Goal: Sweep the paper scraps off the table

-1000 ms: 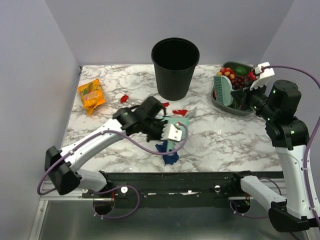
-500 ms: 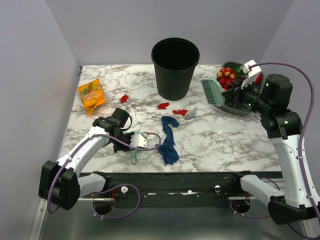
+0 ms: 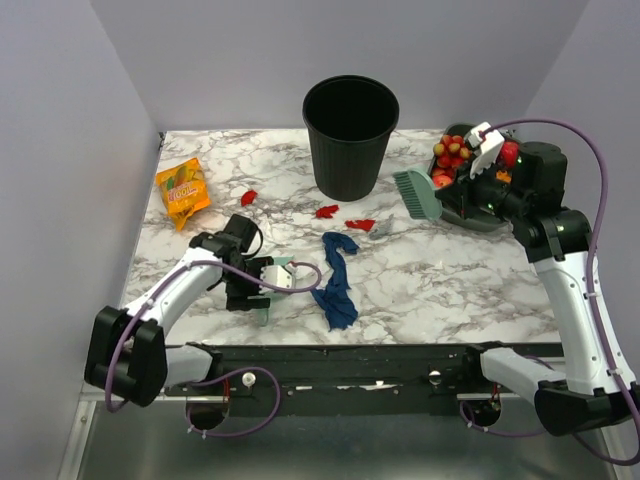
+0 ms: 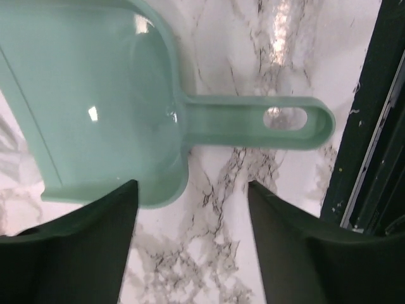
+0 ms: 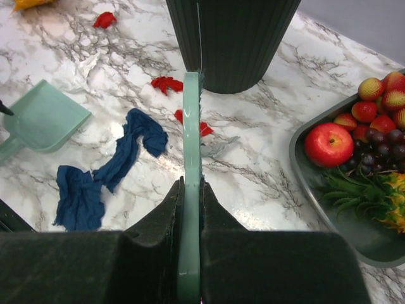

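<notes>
The dustpan's handle (image 4: 231, 122) lies crosswise to my left gripper's open fingers. I should back away and turn my left gripper until its fingers are on either side of the handle (image 4: 253, 123).
Three red paper scraps (image 3: 248, 197) (image 3: 326, 211) (image 3: 360, 224) lie on the white marble table (image 3: 450, 280) in front of the black bin; the right wrist view shows them too (image 5: 104, 19) (image 5: 166, 83) (image 5: 205, 128). A teal dustpan (image 4: 95, 95) lies flat near the front left edge (image 3: 265, 313). My left gripper (image 4: 192, 190) hovers open just over it (image 3: 250, 293), holding nothing. My right gripper (image 5: 191, 183) is shut on the handle of a teal brush (image 3: 418, 192), held in the air beside the fruit tray.
A tall black bin (image 3: 350, 135) stands at the back centre. A long dark blue cloth (image 3: 338, 280) lies between the dustpan and the scraps. A grey tray of fruit (image 3: 455, 215) sits at the back right. An orange snack packet (image 3: 183, 190) lies at the far left.
My left arm carried the dustpan from the table's middle to the front left, set it down and opened. My right arm lowered the brush slightly and moved it a little left.
</notes>
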### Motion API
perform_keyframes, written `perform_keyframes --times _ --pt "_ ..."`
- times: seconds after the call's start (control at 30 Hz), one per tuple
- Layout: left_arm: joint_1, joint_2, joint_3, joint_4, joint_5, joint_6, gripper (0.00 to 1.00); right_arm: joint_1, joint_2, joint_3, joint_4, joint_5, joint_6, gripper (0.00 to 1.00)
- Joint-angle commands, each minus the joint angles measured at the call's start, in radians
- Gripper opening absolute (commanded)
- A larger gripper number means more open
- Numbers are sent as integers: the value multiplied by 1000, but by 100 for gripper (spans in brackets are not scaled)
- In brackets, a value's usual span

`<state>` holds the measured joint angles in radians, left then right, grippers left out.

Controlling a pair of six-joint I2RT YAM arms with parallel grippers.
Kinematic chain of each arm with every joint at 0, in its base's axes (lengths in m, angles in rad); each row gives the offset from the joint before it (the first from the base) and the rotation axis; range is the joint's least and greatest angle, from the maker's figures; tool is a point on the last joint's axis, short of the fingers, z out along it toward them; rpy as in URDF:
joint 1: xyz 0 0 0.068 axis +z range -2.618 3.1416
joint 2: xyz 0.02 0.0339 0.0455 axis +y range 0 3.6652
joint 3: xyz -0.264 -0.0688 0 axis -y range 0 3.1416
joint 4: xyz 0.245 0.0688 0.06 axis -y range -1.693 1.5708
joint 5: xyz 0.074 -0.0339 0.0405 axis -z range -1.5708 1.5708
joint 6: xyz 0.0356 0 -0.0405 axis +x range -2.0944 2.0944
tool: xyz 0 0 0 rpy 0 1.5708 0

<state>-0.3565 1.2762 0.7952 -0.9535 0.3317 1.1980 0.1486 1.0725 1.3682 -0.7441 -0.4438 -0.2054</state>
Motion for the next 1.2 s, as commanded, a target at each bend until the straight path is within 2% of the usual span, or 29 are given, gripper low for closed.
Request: perform_keyframes --times 0.0,0.03,0.1,0.13,0.2,0.23,0.3,0.33,0.43,0.53,0.67,0.7,0.73,0.83,1.03,1.17 --pt "4 -142 79 -89 -59 -198 86 -6 -17 5 -12 -26 -25 1" --pt "4 -162 97 -90 -51 -268 88 -6 -23 -1 -11 -24 -26 1" --pt "4 -181 149 -100 -27 -500 89 -6 -26 -14 -11 -26 -22 1" --pt "4 -173 159 -108 -16 -567 87 -7 -28 -23 -8 -29 -22 1" --pt "4 -120 153 -132 10 -644 80 -6 -26 -32 -5 -33 -17 1" --pt "5 -101 144 -131 12 -705 71 -6 -26 -35 -3 -35 -15 1" --pt "4 -58 121 -129 -5 -724 57 -6 -23 -35 -4 -35 -9 1" --pt "5 -51 115 -133 -26 -721 40 -6 -23 -35 -8 -33 -9 0" --pt "5 -51 84 -152 -43 -657 17 -6 -29 -40 -17 -36 -15 1" --pt "5 -75 39 -97 -115 -578 11 -6 -37 -49 -24 -35 -35 1" --pt "5 -22 15 -12 -161 -546 15 -6 -43 -64 -14 -35 -35 1" --pt "5 23 13 21 -177 -540 21 -6 -45 -67 -12 -35 -26 1" --pt "5 44 13 45 -193 -541 34 -6 -42 -70 -6 -36 -23 1" --pt "22 98 25 133 -203 -531 42 -6 -33 -67 -1 -39 -19 0" --pt "83 244 128 208 -255 -572 44 -6 -22 -55 8 -29 -28 1" --pt "137 285 223 191 -296 -627 46 -6 -26 -60 12 -32 -31 1"
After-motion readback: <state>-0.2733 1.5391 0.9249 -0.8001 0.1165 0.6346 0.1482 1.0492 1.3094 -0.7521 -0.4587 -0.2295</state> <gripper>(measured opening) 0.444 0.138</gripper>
